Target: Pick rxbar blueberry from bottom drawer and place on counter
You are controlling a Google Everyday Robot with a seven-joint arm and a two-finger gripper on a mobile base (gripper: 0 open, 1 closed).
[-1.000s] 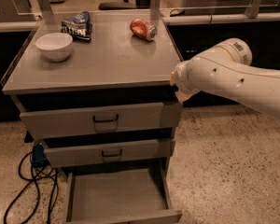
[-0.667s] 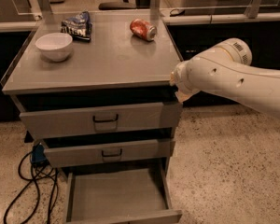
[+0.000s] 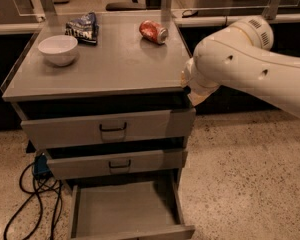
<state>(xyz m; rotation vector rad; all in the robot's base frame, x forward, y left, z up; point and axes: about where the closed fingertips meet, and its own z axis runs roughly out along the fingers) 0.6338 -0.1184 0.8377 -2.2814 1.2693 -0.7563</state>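
The robot's gripper is at the counter's front corner [image 3: 186, 87], so it should go up past the counter's edge and swing back over the clear counter space before the red can [image 3: 152, 62].
The bottom drawer [image 3: 125, 211] is pulled open and shows only its plain grey floor. The rxbar blueberry does not show in it or anywhere else; it is hidden or out of view. The counter [image 3: 115, 66] is the wide grey top of the cabinet. My white arm reaches in from the right, and its gripper end [image 3: 191, 90] sits at the counter's front right corner, level with the top drawer's right end. The gripper is mostly hidden by the arm's last link.
On the counter stand a white bowl [image 3: 58, 49] at the back left, a blue-and-white chip bag [image 3: 83, 27] behind it, and a red can [image 3: 153, 31] lying on its side. Two upper drawers with black handles [image 3: 113, 128] are shut. Black cables [image 3: 32, 199] lie on the floor at left.
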